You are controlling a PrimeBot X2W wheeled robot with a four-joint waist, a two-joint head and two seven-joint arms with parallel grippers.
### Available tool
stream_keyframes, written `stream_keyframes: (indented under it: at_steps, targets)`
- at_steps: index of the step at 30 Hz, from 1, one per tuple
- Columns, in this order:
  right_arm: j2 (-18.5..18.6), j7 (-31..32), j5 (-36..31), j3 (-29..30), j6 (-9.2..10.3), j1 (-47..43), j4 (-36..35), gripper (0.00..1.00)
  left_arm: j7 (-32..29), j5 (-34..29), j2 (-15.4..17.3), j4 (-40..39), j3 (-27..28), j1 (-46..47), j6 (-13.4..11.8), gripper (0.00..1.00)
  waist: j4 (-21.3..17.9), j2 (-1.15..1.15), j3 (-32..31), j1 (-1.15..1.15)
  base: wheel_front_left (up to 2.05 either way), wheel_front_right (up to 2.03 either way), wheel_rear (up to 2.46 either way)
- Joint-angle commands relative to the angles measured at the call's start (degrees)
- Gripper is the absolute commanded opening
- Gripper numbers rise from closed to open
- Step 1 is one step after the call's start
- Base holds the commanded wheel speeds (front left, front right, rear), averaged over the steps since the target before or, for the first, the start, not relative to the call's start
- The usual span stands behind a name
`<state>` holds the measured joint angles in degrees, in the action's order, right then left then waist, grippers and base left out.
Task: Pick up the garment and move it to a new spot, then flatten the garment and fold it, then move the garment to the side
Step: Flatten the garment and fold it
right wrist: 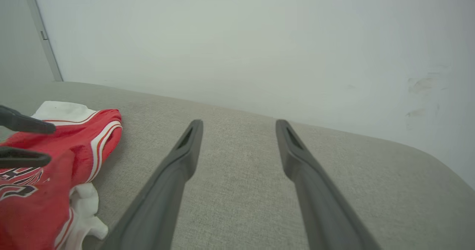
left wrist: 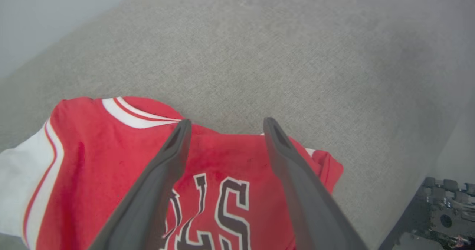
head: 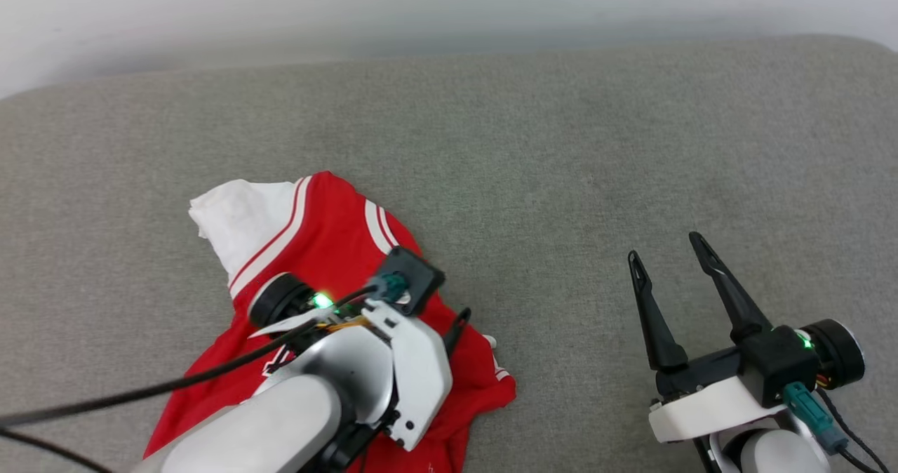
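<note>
I expect the body (head: 341, 224) of the garment to fall open smooth when I lift it by the sleeves, because the garment is lying crumpled with its bunched sleeve in limp folds (right wrist: 84, 209).
The garment (head: 330, 241) is a red jersey with white sleeves and striped trim, lying crumpled at the lower left of the grey cushioned surface. My left arm hangs over it and hides its middle. In the left wrist view my left gripper (left wrist: 226, 122) is open just above the garment (left wrist: 111, 161), with black white-outlined letters showing between its fingers and nothing held. My right gripper (head: 670, 248) stands open over bare cushion at the lower right, well away from the garment. In the right wrist view the right gripper (right wrist: 239, 123) is open, with the garment (right wrist: 85, 138) at the far left.
The grey cushioned surface (head: 561, 178) stretches wide to the right and behind the garment. A pale wall (head: 421, 3) runs along its far edge. A black cable (head: 140, 389) trails from my left wrist toward the lower left.
</note>
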<state>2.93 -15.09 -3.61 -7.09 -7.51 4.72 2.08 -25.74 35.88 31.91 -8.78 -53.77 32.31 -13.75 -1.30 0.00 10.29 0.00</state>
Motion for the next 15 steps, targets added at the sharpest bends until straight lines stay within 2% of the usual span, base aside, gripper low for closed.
stream_keyframes:
  at_steps: [1, 10, 15]
  targets:
    - [-0.1, -0.1, -0.4, 0.2, 0.03, 0.8, -0.3, 1.00, -0.8, -0.2, -1.2, 2.0, -1.1, 1.7, 1.4, 1.00, -1.2, 0.00, 1.6, 0.00, 0.00, 0.00, 0.00]
    - [-0.1, -0.1, -0.1, 0.3, 0.04, 1.6, -0.7, 1.00, -2.1, -0.8, -8.5, 13.0, -6.3, 6.2, 7.3, 1.00, -2.6, 0.00, 5.1, 0.00, 0.00, 0.00, 0.00]
    - [-0.1, -0.1, 0.3, 0.7, 0.04, 2.1, -0.8, 1.00, -3.7, -4.3, -8.1, 17.8, -9.4, 8.2, 8.3, 1.00, -2.8, 0.00, 6.1, 0.00, 0.00, 0.00, 0.00]
